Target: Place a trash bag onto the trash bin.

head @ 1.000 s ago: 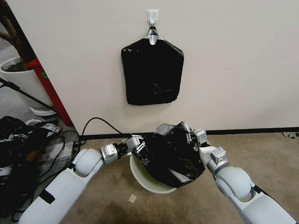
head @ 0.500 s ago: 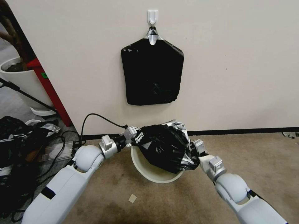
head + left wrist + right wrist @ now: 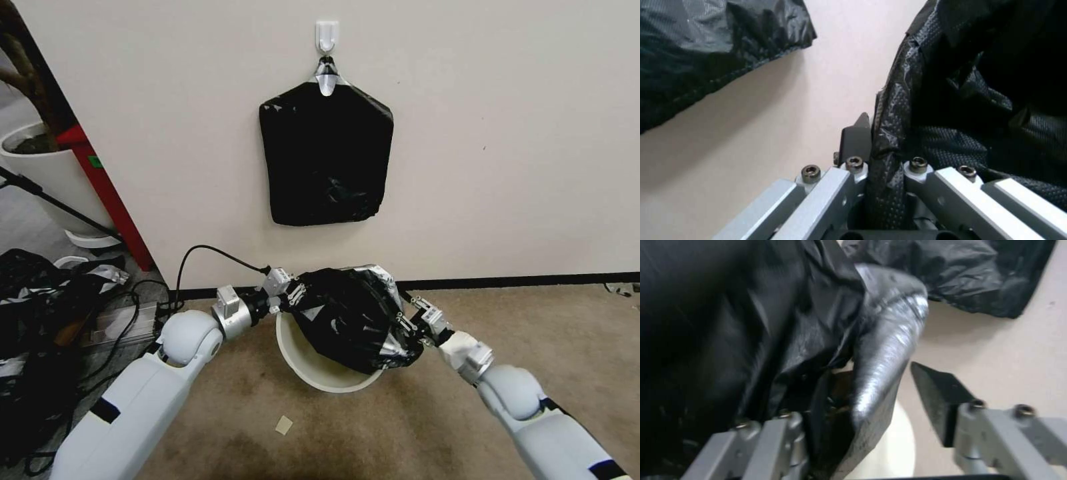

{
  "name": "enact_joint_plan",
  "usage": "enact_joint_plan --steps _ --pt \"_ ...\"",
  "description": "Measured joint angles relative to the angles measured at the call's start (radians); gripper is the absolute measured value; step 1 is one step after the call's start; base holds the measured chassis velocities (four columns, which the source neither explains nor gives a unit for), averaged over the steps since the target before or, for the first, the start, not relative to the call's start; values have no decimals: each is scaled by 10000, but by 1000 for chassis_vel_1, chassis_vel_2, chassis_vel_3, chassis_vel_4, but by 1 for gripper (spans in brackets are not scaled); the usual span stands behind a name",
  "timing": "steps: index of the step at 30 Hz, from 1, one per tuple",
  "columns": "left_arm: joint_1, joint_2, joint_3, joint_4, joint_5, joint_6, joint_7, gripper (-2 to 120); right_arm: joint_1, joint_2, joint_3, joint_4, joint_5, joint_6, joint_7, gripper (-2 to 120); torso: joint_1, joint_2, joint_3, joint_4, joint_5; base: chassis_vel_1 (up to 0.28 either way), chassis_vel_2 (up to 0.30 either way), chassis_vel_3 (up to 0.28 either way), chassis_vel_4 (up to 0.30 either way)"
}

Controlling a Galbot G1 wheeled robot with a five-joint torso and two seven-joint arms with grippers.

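The trash bag's loose (image 3: 344, 312) folds (image 3: 391, 343) are bunched close to the robot's right gripper, so the trash bag will spread over the bin's uncovered near rim when the robot pulls the bag's edge.
The trash bag (image 3: 347, 320), loose glossy black plastic, hangs stretched between my two grippers over the trash bin (image 3: 313, 377), a round cream-white bin on the carpet. Its lower part sags into the bin's mouth. My left gripper (image 3: 291, 295) is at the bag's left edge, above the bin's far-left rim. In the left wrist view the left gripper (image 3: 880, 146) is shut on a fold of the trash bag (image 3: 978, 100). My right gripper (image 3: 408, 321) is at the bag's right edge. In the right wrist view the right gripper (image 3: 871, 380) is open, with the bag's stretched grey edge (image 3: 885, 346) draped over one finger and the bin (image 3: 891, 446) below.
A flat black pack of bags (image 3: 325, 153) hangs from a wall hook (image 3: 327, 35) above the bin. Cables (image 3: 133, 300) and dark clutter lie on the floor at the left, near a white plant pot (image 3: 47, 173) and a red post (image 3: 107, 193). Bare carpet (image 3: 533, 320) lies to the right.
The bag has been pulled back toward the wall over the bin. My right gripper moved down and outward to the right. My left gripper shifted slightly left and up.
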Motion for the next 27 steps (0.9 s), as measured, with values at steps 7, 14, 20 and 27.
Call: enact_joint_plan --steps 7,14,20,27 --pt "-35 -60 74 10 631 -44 -424 3 -103 -472 135 706 818 -2561 398 78 0 0 0 -1 0 0 0 0 0" --pt "76 25 5 -6 831 -22 -455 3 -140 -791 364 1425 2346 -4615 1293 99 0 0 0 -1 1 0 0 0 0" --pt "108 58 -18 -11 962 154 -660 3 -278 -867 526 2297 4466 -6777 2764 100 0 0 0 0 1 0 0 0 0" --pt "91 -2 39 -31 999 552 -1331 3 -414 -741 442 3950 5776 -8202 6782 100 0 0 0 1 -1 0 0 0 0"
